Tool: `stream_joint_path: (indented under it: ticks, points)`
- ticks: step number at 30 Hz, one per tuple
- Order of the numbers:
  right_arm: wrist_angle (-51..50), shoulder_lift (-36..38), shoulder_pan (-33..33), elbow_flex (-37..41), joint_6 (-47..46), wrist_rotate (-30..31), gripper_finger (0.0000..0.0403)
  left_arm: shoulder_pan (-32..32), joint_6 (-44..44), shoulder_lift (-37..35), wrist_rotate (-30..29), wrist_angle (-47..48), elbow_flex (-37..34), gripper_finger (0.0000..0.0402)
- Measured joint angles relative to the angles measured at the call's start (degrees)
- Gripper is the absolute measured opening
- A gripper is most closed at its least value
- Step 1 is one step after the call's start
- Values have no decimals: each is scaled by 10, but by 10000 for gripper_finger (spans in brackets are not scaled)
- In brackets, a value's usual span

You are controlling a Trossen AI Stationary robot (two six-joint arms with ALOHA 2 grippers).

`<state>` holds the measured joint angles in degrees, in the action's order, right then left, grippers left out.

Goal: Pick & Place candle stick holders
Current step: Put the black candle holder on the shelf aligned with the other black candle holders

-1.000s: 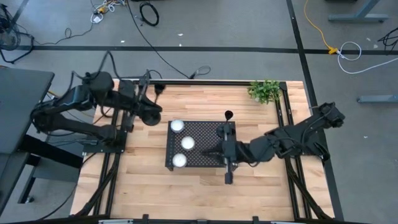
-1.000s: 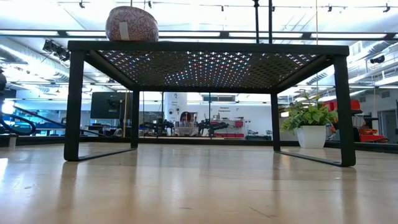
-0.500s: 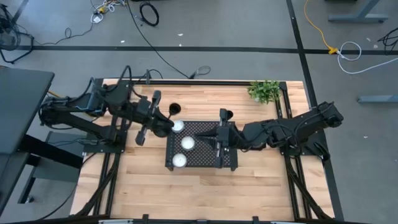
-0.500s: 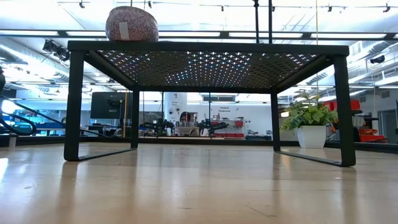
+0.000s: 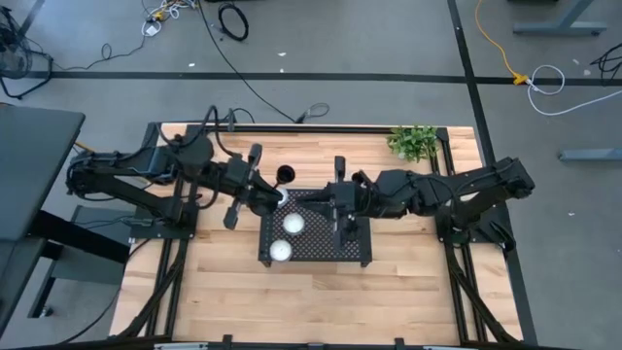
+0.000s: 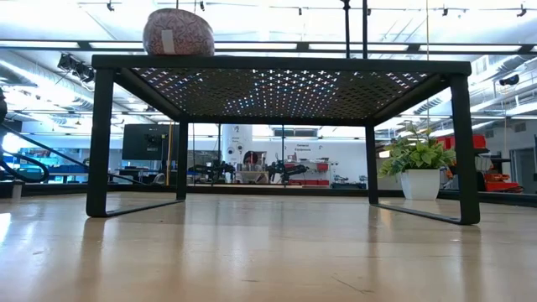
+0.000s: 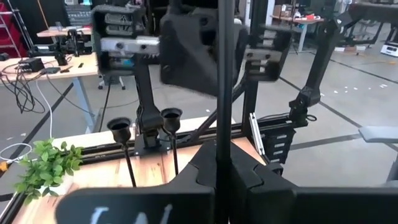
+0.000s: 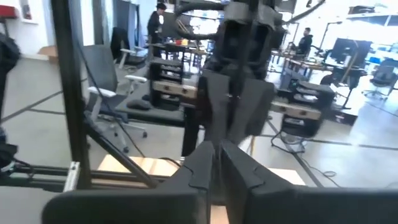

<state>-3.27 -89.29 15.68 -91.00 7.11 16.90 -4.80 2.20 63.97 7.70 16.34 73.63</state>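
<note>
The candle stick holder (image 5: pixel 285 175) is across the tray from the other holders. My right gripper should therefore open and take its stem (image 7: pixel 225 68) from my left gripper before putting it in place.
My left gripper (image 5: pixel 266 194) is shut on one black candle stick holder, whose cup top (image 5: pixel 285 175) shows above the far left corner of the black perforated tray (image 5: pixel 316 243). Its base is hidden. The other two holders stand upright on the tray's right part; their cups (image 7: pixel 119 126) (image 7: pixel 171 115) show in the left wrist view and their stems (image 6: pixel 346 29) (image 6: pixel 365 29) in the low view. My right gripper (image 5: pixel 328 199) hovers over the tray's far right part, facing the left gripper. Its fingers (image 8: pixel 205 158) are shut with nothing seen between them. My left gripper pinches the holder's thin stem (image 7: pixel 224 118) between its two fingers. The fingers come level from the table's left side and lie across the stem. The holder stands upright in the hold. Whether its base is clear of the tray cannot be seen.
Three white candles in round jars stand along the tray's left side (image 5: pixel 293 223) (image 5: pixel 281 250), the far one (image 5: pixel 278 195) partly under my left gripper. A potted plant (image 5: pixel 415 142) stands at the table's far right corner. Bare wood lies near the table's front edge (image 5: pixel 311 301).
My left gripper has carried the holder from the table's far left toward the right, up to the tray's far left corner, the holder staying upright. My right gripper has moved from the tray's near right part toward the far edge and turned to face the left gripper.
</note>
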Motion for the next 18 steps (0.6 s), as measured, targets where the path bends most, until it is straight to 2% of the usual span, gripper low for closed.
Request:
stream_joint_path:
  ticks: [7, 12, 18]
  points:
    - [5, 0, -17, 0, -1, -1, 92, 0, 0, 12, 0, -4, 1, 8]
    - [29, 0, -21, 0, -1, -37, 142, 0, 0, 34, 0, -15, 0, 8]
    - [64, -12, -23, 0, 6, -33, 177, 0, 8, 56, 2, -37, 0, 6]
